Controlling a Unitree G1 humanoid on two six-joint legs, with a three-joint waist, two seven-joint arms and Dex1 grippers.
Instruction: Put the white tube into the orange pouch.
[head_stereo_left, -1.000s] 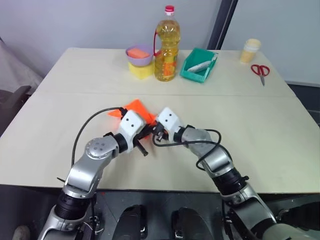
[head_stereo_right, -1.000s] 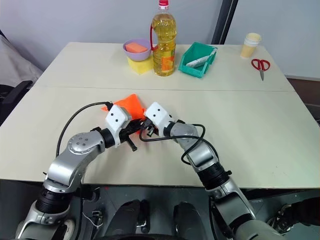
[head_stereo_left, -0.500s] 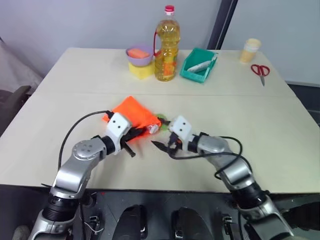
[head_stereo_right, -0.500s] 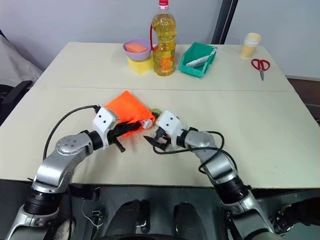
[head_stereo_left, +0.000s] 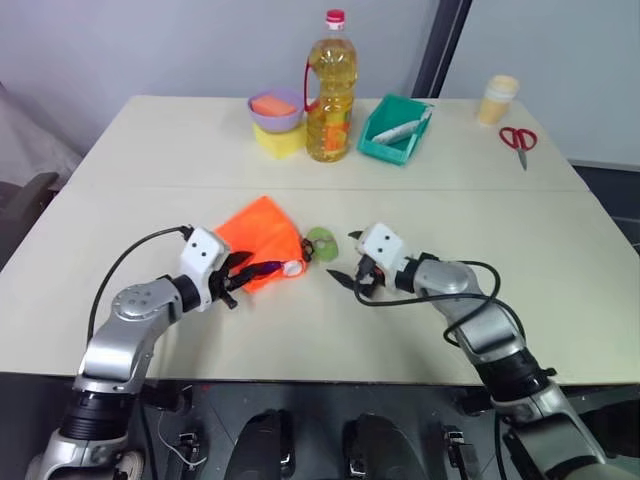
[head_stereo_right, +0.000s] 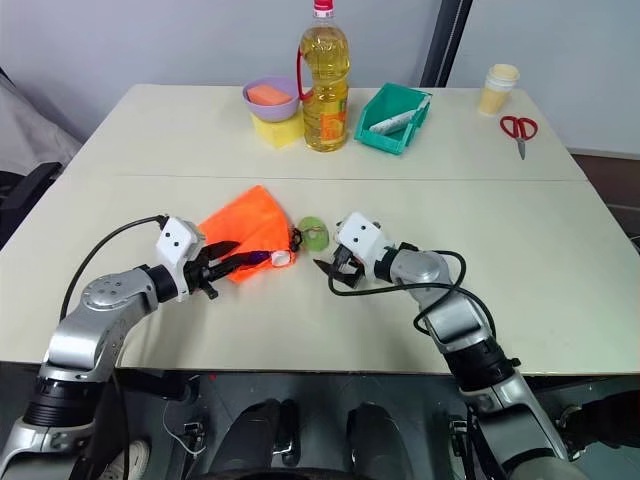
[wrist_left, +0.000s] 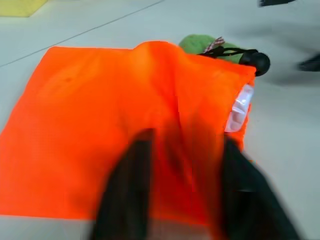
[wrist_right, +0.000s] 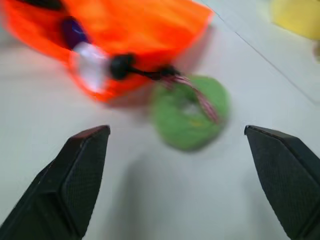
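Observation:
The black cord (head_stereo_left: 307, 250) is in a bunch by the green disc at the pouch's opening, so my right gripper should grab the disc (head_stereo_left: 323, 244) and pull the cord until it is straight.
The orange pouch (head_stereo_left: 256, 236) lies flat near the middle of the table, its mouth toward my right arm. The white tube (head_stereo_left: 291, 267) sits inside it, with just its white end poking out of the mouth (wrist_left: 239, 108). The black cord runs from the mouth to the green disc (head_stereo_left: 321, 241). My left gripper (head_stereo_left: 240, 272) is at the pouch's near edge with its fingers (wrist_left: 127, 195) spread over the fabric. My right gripper (head_stereo_left: 343, 258) stands wide open just right of the disc (wrist_right: 192, 112), holding nothing.
Along the far edge stand an oil bottle (head_stereo_left: 333, 90), a purple bowl (head_stereo_left: 277, 112) holding an orange block on a yellow sponge, and a teal bin (head_stereo_left: 397, 135) with another white tube. A cup (head_stereo_left: 500, 100) and red scissors (head_stereo_left: 520, 140) lie at the far right.
Both arms have drawn apart from over the pouch, left arm leftward and right arm rightward. The right gripper opened first, then the left let go of the pouch, which lies uncovered.

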